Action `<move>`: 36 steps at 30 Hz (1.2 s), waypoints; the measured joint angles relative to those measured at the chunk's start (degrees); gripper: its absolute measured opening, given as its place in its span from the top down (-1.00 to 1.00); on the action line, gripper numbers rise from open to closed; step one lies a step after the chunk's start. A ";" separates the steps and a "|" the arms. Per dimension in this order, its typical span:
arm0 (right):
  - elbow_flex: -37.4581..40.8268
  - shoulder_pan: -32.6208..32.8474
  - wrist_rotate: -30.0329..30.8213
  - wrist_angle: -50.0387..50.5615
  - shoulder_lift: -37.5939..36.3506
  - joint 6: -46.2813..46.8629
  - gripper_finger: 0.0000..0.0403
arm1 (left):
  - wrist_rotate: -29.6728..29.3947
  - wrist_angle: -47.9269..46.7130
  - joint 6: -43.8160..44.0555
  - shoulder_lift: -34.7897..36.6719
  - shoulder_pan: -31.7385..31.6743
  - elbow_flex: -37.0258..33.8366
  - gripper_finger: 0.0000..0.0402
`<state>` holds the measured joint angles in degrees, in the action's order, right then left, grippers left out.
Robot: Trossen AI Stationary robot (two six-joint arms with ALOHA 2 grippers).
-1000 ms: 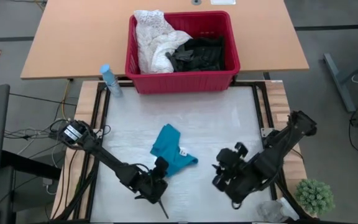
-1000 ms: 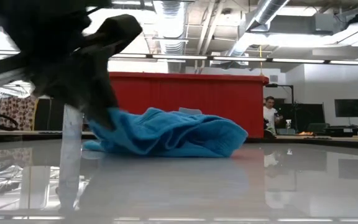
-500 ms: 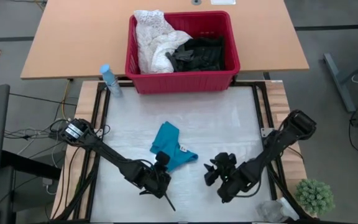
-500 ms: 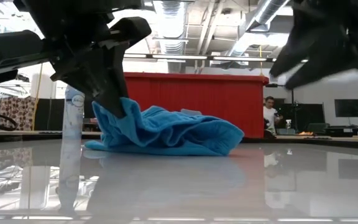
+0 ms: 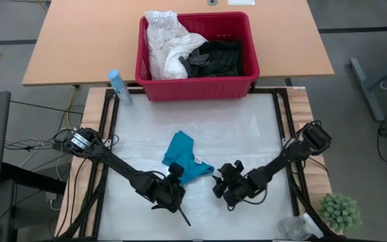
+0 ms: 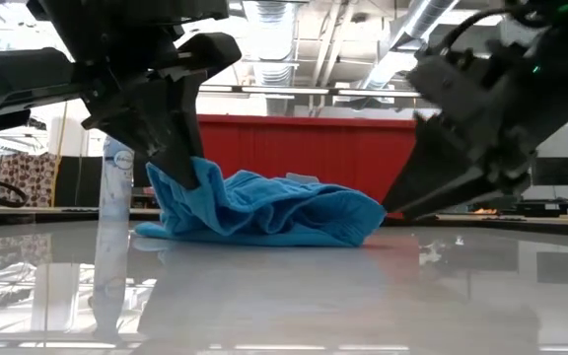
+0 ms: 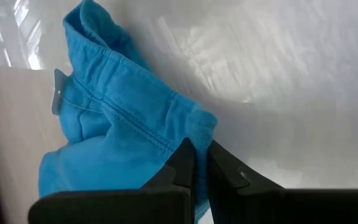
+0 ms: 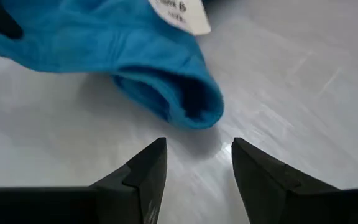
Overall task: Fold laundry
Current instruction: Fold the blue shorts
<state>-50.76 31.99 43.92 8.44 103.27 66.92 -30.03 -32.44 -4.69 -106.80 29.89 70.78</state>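
Note:
My left gripper is holding just a bunched corner (image 6: 193, 197) of the crumpled teal garment, so my right gripper should pinch the tube-like opening (image 5: 207, 170) before both grippers lift the garment and spread it out.
A small teal garment (image 5: 183, 156) lies crumpled on the white table top (image 5: 247, 128), a white tag on it. My left gripper (image 5: 175, 172) is at its near edge, shut on the cloth. My right gripper (image 5: 218, 184) hovers low at the garment's near right end, open. In the right wrist view its fingers (image 8: 143, 171) stand short of a tube-like opening (image 8: 188, 102) and touch nothing. More laundry, white lacy (image 5: 166, 40) and dark (image 5: 213, 59), sits in the red basket (image 5: 195, 86) at the far edge. My left gripper pinches a thin bit of cloth (image 7: 199, 123) at the teal garment's near edge between its two shut fingers. The fingers slant down from the table's near left side. That end (image 6: 200, 176) is raised a little off the table; the rest lies on it, slack.
A pale blue spray bottle (image 5: 119, 86) stands at the table's far left corner beside the basket. A small green plant (image 5: 340, 212) sits off the near right corner. Bare table lies to the left and right of the garment.
My right gripper has come down from well above the table and toward the left, ending low beside the teal garment's near right end. My left gripper has lifted the garment's near left end slightly, so it bunches higher; the rest has stayed put.

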 joint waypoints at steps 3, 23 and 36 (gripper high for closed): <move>0.00 -1.14 -0.58 -1.47 1.25 -0.82 -0.10 | 0.28 0.03 0.02 0.00 -0.47 0.00 0.98; 0.00 -11.52 -11.66 -7.69 2.00 -13.48 0.04 | 1.47 1.75 -0.16 0.02 -1.55 0.00 0.96; -3.94 -12.14 -21.56 -4.90 -0.29 -13.24 0.85 | -2.43 0.68 2.29 3.99 -3.80 -0.07 0.99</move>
<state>-54.71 19.84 22.37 3.54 102.98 53.68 -32.46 -31.76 -2.40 -102.82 26.09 70.72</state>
